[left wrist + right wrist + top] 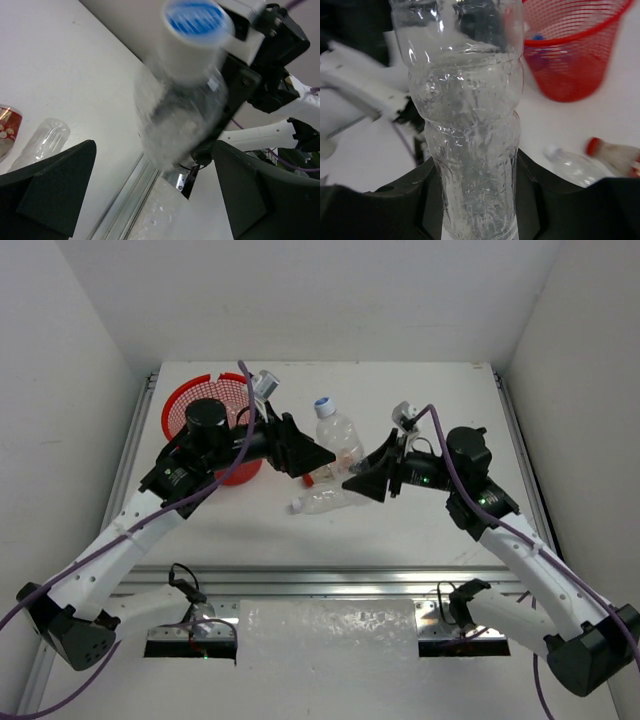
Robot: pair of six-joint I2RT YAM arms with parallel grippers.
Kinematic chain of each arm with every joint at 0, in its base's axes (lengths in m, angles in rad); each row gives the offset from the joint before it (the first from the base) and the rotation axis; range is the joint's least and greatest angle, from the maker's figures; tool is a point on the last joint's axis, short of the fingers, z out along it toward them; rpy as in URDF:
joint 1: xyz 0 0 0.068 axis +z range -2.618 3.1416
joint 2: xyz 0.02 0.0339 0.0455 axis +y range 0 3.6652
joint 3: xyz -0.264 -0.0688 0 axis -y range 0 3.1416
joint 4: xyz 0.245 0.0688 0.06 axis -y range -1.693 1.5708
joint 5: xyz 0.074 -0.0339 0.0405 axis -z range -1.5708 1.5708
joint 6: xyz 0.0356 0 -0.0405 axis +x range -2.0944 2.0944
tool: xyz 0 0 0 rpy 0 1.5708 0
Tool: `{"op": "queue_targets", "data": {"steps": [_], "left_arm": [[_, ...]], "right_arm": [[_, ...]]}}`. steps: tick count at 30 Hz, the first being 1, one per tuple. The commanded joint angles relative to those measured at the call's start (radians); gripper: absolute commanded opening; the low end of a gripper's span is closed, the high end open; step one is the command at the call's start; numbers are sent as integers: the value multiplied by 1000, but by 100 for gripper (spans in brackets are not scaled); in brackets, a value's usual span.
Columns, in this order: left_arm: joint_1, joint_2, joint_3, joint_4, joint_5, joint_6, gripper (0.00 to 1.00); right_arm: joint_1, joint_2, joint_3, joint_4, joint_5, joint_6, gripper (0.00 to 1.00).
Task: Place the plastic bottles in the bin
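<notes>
The red mesh bin (200, 390) is on my left gripper's side, a long way from the upright bottle in my right gripper, so next my left gripper grabs the bottle's body (341, 437) and brings it over.
My right gripper (364, 480) (477, 200) is shut on the lower body of a clear plastic bottle (338, 435) (470, 125) with a blue-and-white cap, held upright above the table. My left gripper (318, 460) (155, 200) is open just left of that bottle (182, 100), which shows blurred beyond its fingers, nothing between them. A plain clear bottle (325, 502) (570, 166) and a red-capped, red-labelled bottle (615, 156) (7, 125) lie on the table under the grippers. The red mesh bin (205, 405) (570, 55) stands at the back left, with something blue inside.
White walls close in the table on the left, back and right. A metal rail (330, 580) runs along the near edge in front of the arm bases. My left arm (190, 460) reaches across in front of the bin.
</notes>
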Motion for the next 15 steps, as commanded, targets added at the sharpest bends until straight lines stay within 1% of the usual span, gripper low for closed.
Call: {"op": "queue_targets", "data": {"steps": [1, 5, 6, 7, 10, 11, 12, 13, 14, 15], "left_arm": [[-27, 15, 19, 125, -14, -15, 100], [-54, -5, -19, 212, 32, -21, 100], [-59, -14, -33, 266, 50, -28, 100], [-64, -19, -39, 283, 59, -31, 100], [-77, -28, -50, 314, 63, -35, 97], [-79, -20, -47, 318, 78, -36, 92], [-79, -14, -43, 321, 93, -36, 83], [-80, -8, -37, 318, 104, -36, 65], [-82, 3, -19, 306, 96, -35, 19], [-82, 4, -5, 255, 73, -32, 8]], "right_arm": [[76, -15, 26, 78, -185, 39, 23], [109, 3, 68, 30, -190, 37, 23], [125, 6, 72, 24, -188, 34, 23], [131, 17, 83, 12, -194, 31, 23], [183, 22, 102, -13, -217, -1, 24], [206, 22, 108, -27, -200, -17, 25], [211, 19, 111, -34, -181, -26, 25], [211, 17, 109, -37, -161, -24, 27], [209, 5, 109, -48, -101, -29, 32], [209, -3, 108, -56, -66, -27, 42]]}}
